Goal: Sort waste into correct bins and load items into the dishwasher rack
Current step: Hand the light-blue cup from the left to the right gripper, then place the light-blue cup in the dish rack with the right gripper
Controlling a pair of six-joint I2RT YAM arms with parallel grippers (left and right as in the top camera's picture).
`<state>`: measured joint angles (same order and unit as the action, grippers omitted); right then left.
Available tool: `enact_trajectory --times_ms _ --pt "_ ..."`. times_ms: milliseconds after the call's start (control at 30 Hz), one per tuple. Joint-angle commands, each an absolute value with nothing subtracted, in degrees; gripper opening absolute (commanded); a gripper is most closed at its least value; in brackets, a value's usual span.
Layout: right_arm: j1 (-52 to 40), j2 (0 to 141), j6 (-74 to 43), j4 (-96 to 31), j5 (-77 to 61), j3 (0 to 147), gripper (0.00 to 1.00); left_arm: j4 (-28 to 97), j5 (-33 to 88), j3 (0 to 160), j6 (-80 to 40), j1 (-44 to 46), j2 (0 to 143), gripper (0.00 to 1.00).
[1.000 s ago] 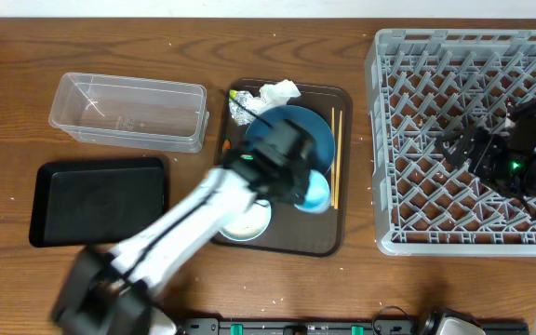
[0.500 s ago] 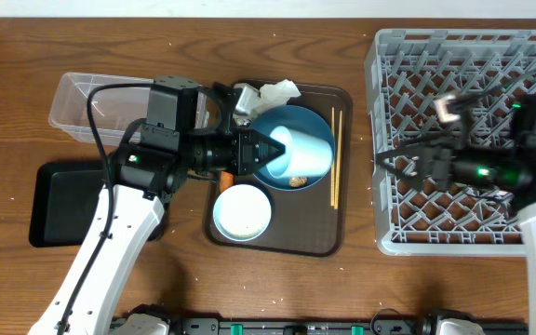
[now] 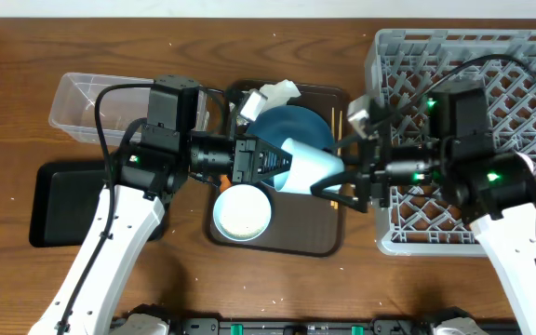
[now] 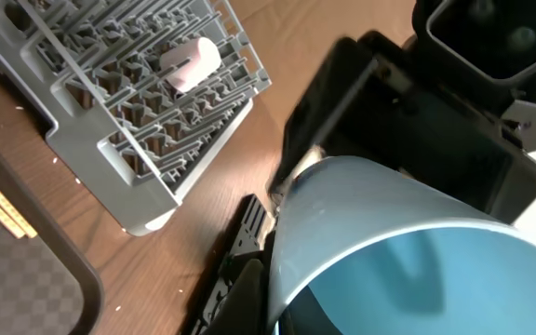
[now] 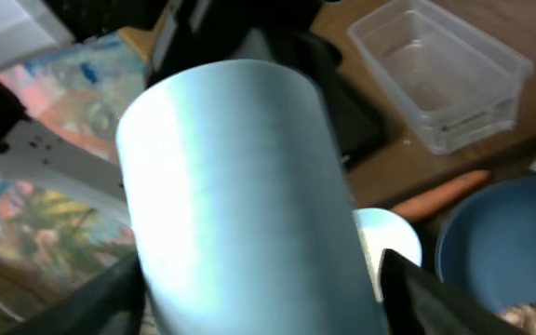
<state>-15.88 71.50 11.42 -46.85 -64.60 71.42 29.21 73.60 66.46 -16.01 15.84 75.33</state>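
Note:
My right gripper needs to take the cup's base [image 3: 333,173] and load the cup, because my left gripper is holding the light blue cup [image 3: 289,166] by its rim, short of the grey rack.
My left gripper [image 3: 277,164] is shut on the rim of the small light blue cup [image 3: 311,170] and holds it on its side above the right part of the serving tray. My right gripper [image 3: 341,182] is open, its fingers on either side of the cup's base [image 5: 240,186], with a gap on one side. The dark blue bowl [image 3: 291,124], white bowl [image 3: 243,212], chopsticks [image 3: 336,121] and white tissue [image 3: 274,92] lie on the tray. A carrot [image 5: 440,194] shows beside the bowl. The pink cup [image 4: 191,63] lies in the grey rack [image 3: 408,237].
The clear tub [image 3: 82,108] stands at the back left and the black tray [image 3: 54,201] in front of it, partly under my left arm. The dark brown serving tray [image 3: 282,245] sits in the middle. My right arm reaches across the rack's left rim.
My left gripper has raised the light blue cup and tipped it on its side over the tray. My right arm has swung left from the rack and its fingers now flank the cup.

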Motion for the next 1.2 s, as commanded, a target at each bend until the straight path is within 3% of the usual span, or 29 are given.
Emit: enact_trajectory --times_ms 0,133,200,233,400,433,700,900,1167 --pt "-17.6 71.2 11.2 -47.0 -62.7 72.1 0.67 28.4 76.1 67.2 -14.7 15.7 75.5 0.06" --pt "-17.4 71.0 10.5 -47.2 -59.3 72.1 0.60 27.0 76.1 67.2 -15.2 15.7 75.5 0.07" --pt "-16.7 70.7 8.1 -47.4 -55.0 72.1 0.59 26.5 76.1 67.2 -15.7 15.6 75.5 0.55" --pt "-16.2 70.5 6.9 -47.6 -52.4 72.1 0.59 26.3 76.1 67.2 -16.4 15.6 75.5 0.66" --pt "-10.1 68.5 -1.3 -50.5 -38.7 72.1 0.56 24.8 75.9 67.2 -17.9 15.6 75.5 0.84" --pt "-8.2 68.1 -2.4 -51.1 -37.0 72.1 0.56 24.7 75.7 67.2 -17.9 15.6 75.5 0.98" --pt "15.9 67.9 -11.0 -54.9 -24.8 72.1 0.56 24.7 74.9 67.2 -17.9 15.7 75.5 0.99" --pt "33.3 70.2 -19.5 -54.0 -23.5 72.1 0.57 24.7 74.8 67.2 -17.8 15.7 75.5 0.99" --pt "49.4 77.8 -30.5 -52.1 -23.4 72.1 0.58 24.7 74.7 67.2 -17.8 15.7 75.5 0.99"
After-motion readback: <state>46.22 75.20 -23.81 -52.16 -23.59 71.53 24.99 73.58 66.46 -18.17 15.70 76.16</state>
